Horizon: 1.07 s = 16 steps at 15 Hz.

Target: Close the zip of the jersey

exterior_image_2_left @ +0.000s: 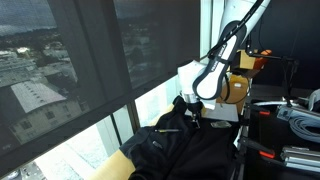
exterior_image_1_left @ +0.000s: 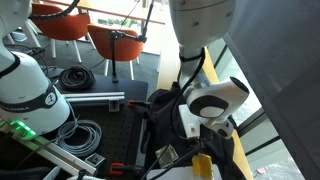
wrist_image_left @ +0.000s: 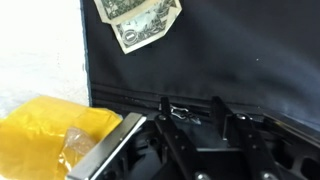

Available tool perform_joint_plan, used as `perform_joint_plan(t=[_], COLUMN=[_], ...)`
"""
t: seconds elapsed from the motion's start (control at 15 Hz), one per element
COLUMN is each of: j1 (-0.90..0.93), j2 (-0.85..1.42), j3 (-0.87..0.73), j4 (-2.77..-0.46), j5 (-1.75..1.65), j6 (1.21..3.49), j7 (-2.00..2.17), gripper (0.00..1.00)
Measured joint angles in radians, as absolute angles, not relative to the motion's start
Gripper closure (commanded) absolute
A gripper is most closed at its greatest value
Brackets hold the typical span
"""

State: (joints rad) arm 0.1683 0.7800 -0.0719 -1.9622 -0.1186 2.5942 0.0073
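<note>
The zip pull (wrist_image_left: pixel 180 111) is near one finger of the robot's open gripper, so the gripper should line its middle up with the pull (wrist_image_left: pixel 184 114) and close before pulling it along the zip.
The black jersey (exterior_image_2_left: pixel 185 152) lies spread on the table in both exterior views (exterior_image_1_left: pixel 160 112). In the wrist view its dark fabric (wrist_image_left: pixel 230 60) fills most of the frame, with the zip line running across it. The small metal zip pull (wrist_image_left: pixel 180 113) shows on that line. My gripper (wrist_image_left: pixel 192 108) is down at the jersey, its two fingers apart on either side of the pull, which lies close to the left finger. The fingers are not closed on it. The gripper also shows in both exterior views (exterior_image_1_left: pixel 205 128) (exterior_image_2_left: pixel 190 108).
A banknote (wrist_image_left: pixel 140 25) lies on the fabric beyond the zip. A yellow bag (wrist_image_left: pixel 50 135) sits beside the jersey, also in an exterior view (exterior_image_1_left: pixel 203 165). Coiled cables (exterior_image_1_left: pixel 75 135) and orange chairs (exterior_image_1_left: pixel 60 25) stand farther off. A window (exterior_image_2_left: pixel 80 60) is alongside.
</note>
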Motion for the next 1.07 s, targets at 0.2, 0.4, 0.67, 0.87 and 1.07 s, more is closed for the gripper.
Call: perform_joint_plan(t=[0.2, 0.4, 0.67, 0.87, 1.07], j1=[0.165, 0.162, 0.173, 0.184, 0.188], j2=[0.780, 0.782, 0.787, 0.788, 0.788], j3=[-0.085, -0.096, -0.096, -0.096, -0.096], j4=[-1.962, -1.962, -1.967, -1.970, -1.970], j5=[-0.123, -0.132, -0.135, -0.135, -0.135], j6=[2.603, 2.630, 2.658, 2.669, 2.669], j7=[0.007, 0.007, 0.007, 0.009, 0.010], gripper=[1.00, 0.73, 0.51, 0.30, 0.07])
